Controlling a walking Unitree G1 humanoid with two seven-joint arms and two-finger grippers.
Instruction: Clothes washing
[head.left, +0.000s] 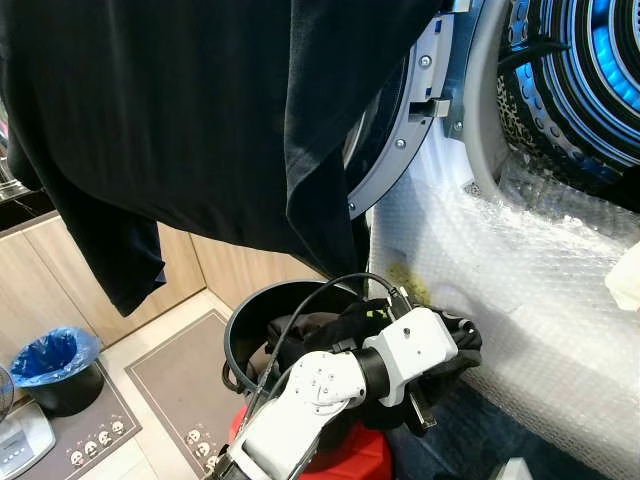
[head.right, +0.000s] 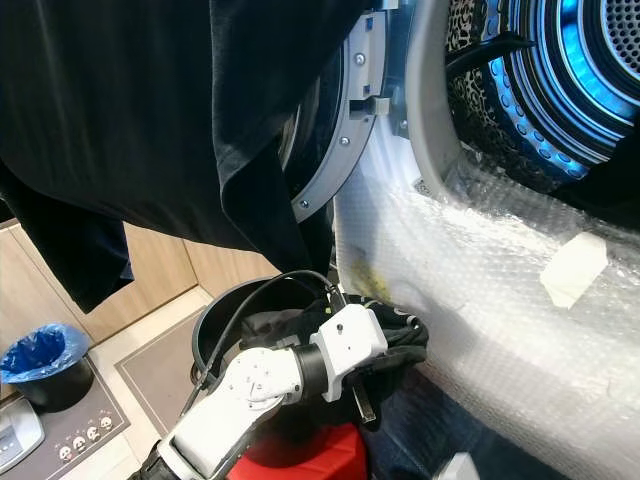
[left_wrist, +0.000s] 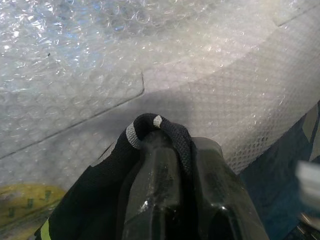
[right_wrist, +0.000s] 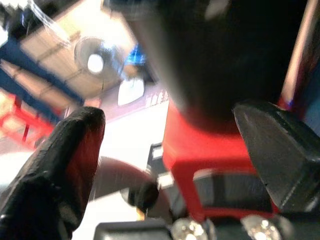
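A bit of green (head.left: 377, 313) sticks out of the bunched black garment. The garment will open up and show a larger print when I pull it.
A large black garment (head.left: 200, 120) hangs across the top of the eye views, in front of the open washer door (head.left: 400, 130). The washer drum (head.left: 590, 70) glows blue at the upper right, with a leopard-print cloth (head.left: 520, 110) at its rim. My left gripper (left_wrist: 185, 145) is shut on a smaller black garment (head.left: 460, 345) with grey marks on its hem, held against the bubble-wrapped washer front (head.left: 520, 280), above the black laundry basket (head.left: 245, 320). In the blurred right wrist view my right gripper (right_wrist: 170, 130) is open, its fingers (right_wrist: 60, 165) wide apart with nothing between them.
A red object (head.left: 350, 455) lies under the basket. On the floor to the left are a blue-lined bin (head.left: 55, 365), a patterned mat (head.left: 170, 390) and wooden cabinet fronts (head.left: 40, 290). A pale tape patch (head.right: 575, 268) sticks on the bubble wrap.
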